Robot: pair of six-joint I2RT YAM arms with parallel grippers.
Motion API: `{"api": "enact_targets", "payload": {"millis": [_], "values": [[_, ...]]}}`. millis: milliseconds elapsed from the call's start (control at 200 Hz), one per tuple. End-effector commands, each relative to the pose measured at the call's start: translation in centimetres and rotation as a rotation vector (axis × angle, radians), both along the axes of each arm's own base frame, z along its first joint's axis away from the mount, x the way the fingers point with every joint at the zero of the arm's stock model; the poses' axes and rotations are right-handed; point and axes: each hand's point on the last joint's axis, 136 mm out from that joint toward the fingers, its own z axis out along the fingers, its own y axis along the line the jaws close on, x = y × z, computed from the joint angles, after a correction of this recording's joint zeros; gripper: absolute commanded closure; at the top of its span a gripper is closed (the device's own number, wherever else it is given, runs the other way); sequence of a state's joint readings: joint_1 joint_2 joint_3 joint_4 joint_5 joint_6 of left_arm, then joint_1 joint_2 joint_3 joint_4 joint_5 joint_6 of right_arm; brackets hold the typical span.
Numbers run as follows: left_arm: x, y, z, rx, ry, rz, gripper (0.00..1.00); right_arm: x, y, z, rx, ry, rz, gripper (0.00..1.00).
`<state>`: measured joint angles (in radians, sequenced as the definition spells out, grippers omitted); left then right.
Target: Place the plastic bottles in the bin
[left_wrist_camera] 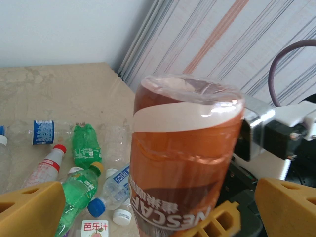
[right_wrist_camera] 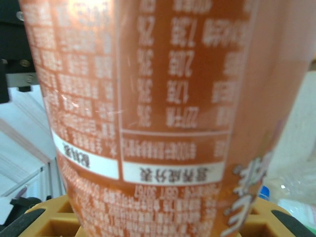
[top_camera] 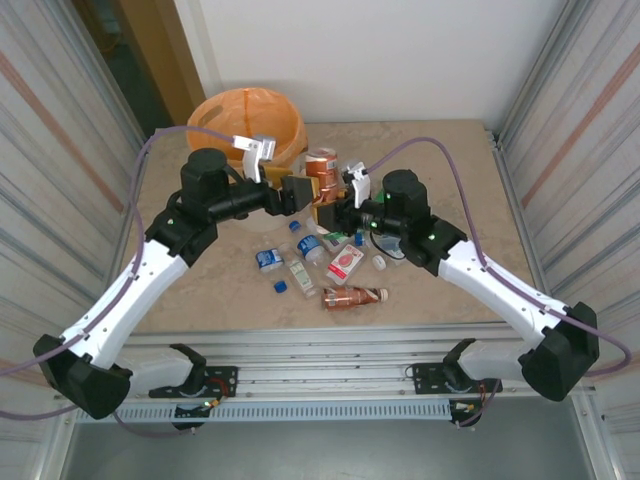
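I should first take the bottle's upper part (top_camera: 321,160) with my left gripper, because the bin (top_camera: 250,118) stands beyond my left gripper while my right gripper holds the Nescafe bottle.
A copper-brown Nescafe bottle (top_camera: 322,168) stands upside down in the air above the table's middle, with my right gripper (top_camera: 338,208) shut on its lower part. In the right wrist view its label (right_wrist_camera: 163,98) is very close, with my yellow fingers (right_wrist_camera: 47,219) at its lower end. My left gripper (top_camera: 298,192) is open, its yellow fingers (left_wrist_camera: 29,210) wide apart on either side of the same bottle (left_wrist_camera: 187,148) without gripping it. More plastic bottles lie on the table: green ones (left_wrist_camera: 86,145), a clear one with a blue label (left_wrist_camera: 44,132) and a copper one (top_camera: 352,296). The bin (top_camera: 245,118), lined in orange, stands at the back left.
Loose caps lie among the bottles (left_wrist_camera: 122,216). A small white carton with a red print (top_camera: 345,263) lies near the pile. Striped walls close in both sides of the table. The right arm's cable (left_wrist_camera: 286,59) loops close by.
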<state>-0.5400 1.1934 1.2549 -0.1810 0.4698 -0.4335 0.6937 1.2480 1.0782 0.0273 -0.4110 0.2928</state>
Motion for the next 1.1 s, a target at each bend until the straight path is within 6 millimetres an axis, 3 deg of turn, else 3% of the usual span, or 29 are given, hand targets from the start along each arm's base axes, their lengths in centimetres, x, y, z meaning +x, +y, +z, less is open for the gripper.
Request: {"api": "enact_targets", "payload": {"millis": [0,296,561,741,807,857,1002,1097], "values": [[-0.4,-0.6,1.7,-0.017,-0.059,-0.044,0.01,-1.1,1.1,2.6,0.05,-0.069,0.085,0.86],[-0.5,-1.7,2.0,-0.043,-0.058,-0.089,0.05,-1.4,2.1,2.6,0.056,-0.061,0.126,0.86],[-0.1,-2.3,1.2,-0.044,-0.029,-0.098,0.31,-1.6,2.7,3.0,0.07,-0.072,0.143,0.85],[0.1,-2.1,1.1,-0.041,-0.03,-0.085,0.56,-1.3,2.6,3.0,0.068,-0.072,0.13,0.81],[0.2,-2.0,1.0,-0.038,-0.031,-0.076,0.63,-1.3,2.5,2.8,0.065,-0.071,0.122,0.75],[0.3,-1.9,1.0,-0.035,-0.036,-0.067,0.67,-1.2,2.4,2.8,0.062,-0.071,0.116,0.64],[0.7,-1.4,1.3,-0.017,-0.061,-0.031,0.69,-1.1,1.9,2.4,0.043,-0.065,0.089,0.34],[1.2,-0.6,2.0,-0.004,-0.086,0.006,0.72,-1.2,1.3,2.0,0.029,-0.061,0.064,0.22]]}}
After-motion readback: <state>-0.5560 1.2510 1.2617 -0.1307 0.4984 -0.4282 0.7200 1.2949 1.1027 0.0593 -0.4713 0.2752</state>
